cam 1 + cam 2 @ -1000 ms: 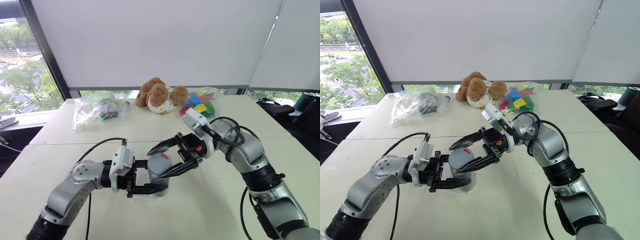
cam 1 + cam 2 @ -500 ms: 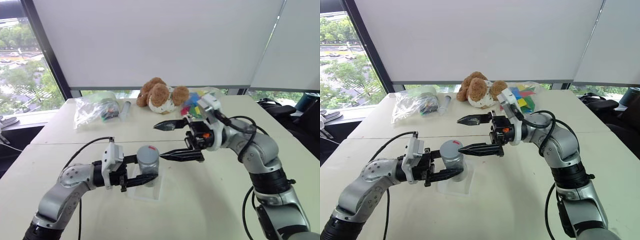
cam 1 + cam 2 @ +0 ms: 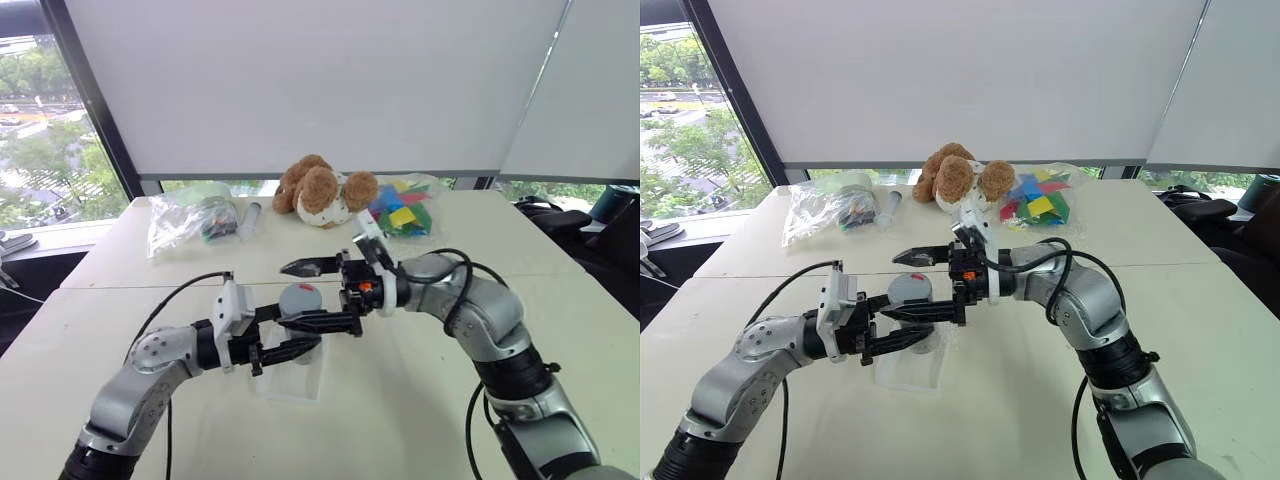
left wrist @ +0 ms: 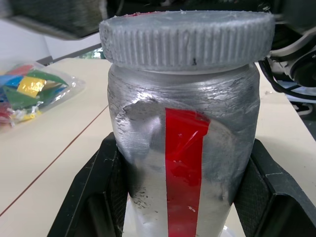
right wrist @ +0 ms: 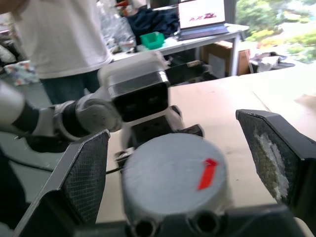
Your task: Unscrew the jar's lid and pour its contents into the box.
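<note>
The red mark (image 3: 306,287) is close to the edge of the round grey lid (image 3: 299,299), so the lid will turn the mark around with it and come off in one piece when I twist.
The silver-grey jar (image 3: 299,318) with a red stripe (image 4: 183,163) stands upright over the clear box (image 3: 290,378). My left gripper (image 3: 292,333) is shut on its body from the left, its fingers (image 4: 94,197) pressing both sides. The ribbed grey lid (image 4: 187,37) sits on the jar's top and carries a small red mark (image 5: 207,174). From the right, my right gripper (image 3: 306,295) is open, with one finger beyond the lid and one in front of it. Its pads (image 5: 86,173) stand clear of the lid's rim. The contents are hidden inside the jar.
A brown plush bear (image 3: 320,190), a bag of coloured pieces (image 3: 400,215), a clear tube (image 3: 250,218) and a plastic bag of items (image 3: 188,222) lie along the table's far side. A person in a white shirt (image 5: 64,34) stands off to the left, beyond my left arm.
A second ago the right gripper was already open, with its fingers astride the lid. It then opened and drew back right, and now it has come back left, open, to straddle the lid. The left gripper has kept hold of the jar.
</note>
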### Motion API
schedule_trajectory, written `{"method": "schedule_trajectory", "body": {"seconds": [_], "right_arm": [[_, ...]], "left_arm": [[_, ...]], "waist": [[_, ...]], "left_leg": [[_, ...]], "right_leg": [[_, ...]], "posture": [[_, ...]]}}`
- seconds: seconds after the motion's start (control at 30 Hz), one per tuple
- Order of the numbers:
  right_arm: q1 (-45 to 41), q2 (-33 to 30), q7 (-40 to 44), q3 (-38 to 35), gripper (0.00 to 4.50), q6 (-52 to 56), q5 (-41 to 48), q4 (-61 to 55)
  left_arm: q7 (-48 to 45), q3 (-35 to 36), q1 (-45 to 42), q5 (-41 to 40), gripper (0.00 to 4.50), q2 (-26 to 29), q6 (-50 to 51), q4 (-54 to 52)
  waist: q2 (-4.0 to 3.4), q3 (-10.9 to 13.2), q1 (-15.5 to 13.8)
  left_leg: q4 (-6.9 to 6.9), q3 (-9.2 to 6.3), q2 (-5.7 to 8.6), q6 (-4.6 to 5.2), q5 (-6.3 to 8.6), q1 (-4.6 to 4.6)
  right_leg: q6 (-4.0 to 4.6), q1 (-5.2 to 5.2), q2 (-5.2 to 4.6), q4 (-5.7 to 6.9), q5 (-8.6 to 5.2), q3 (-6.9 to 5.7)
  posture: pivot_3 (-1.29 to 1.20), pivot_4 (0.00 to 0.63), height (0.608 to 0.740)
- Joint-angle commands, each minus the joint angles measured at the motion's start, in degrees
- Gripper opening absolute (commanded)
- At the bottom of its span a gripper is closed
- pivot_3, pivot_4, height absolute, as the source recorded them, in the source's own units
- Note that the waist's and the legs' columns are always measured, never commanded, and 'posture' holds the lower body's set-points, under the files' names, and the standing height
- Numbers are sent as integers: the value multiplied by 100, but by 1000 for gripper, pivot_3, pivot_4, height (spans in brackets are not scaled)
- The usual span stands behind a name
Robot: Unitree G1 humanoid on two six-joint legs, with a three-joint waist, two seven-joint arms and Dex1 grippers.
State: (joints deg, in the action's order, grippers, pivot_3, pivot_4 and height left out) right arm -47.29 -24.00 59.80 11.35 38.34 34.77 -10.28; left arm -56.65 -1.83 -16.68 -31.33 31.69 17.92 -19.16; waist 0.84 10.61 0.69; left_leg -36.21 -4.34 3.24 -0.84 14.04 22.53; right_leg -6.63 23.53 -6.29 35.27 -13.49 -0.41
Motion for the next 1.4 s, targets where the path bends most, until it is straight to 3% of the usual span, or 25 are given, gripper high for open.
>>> {"method": "schedule_trajectory", "body": {"seconds": [0.03,0.37,1.07,1.4], "right_arm": [[-145,95,46,4,4466,-264,-152,123],[-195,4,312,-139,4466,-570,-327,635],[362,-788,973,-815,4466,19,572,275],[-86,-86,346,-285,4466,146,399,-123]], "left_arm": [[38,-42,-118,-21,2167,-29,7,-186],[48,-55,-107,-43,2167,-7,2,-263],[57,32,30,8,2167,-6,-94,-292],[81,-14,-20,27,2167,-39,-68,-267]], "waist": [[0,0,2],[0,0,5],[0,0,-4],[-1,1,2]], "left_leg": [[0,0,0,0,0,0],[0,0,0,0,0,0],[-1,0,0,0,0,0],[-1,-1,-4,0,0,-1]], "right_leg": [[0,0,0,0,0,0],[0,1,2,4,0,0],[0,-2,1,3,0,0],[0,0,4,5,0,1]], "posture": [[0,150,740],[0,150,740],[0,150,740],[0,150,740]]}}
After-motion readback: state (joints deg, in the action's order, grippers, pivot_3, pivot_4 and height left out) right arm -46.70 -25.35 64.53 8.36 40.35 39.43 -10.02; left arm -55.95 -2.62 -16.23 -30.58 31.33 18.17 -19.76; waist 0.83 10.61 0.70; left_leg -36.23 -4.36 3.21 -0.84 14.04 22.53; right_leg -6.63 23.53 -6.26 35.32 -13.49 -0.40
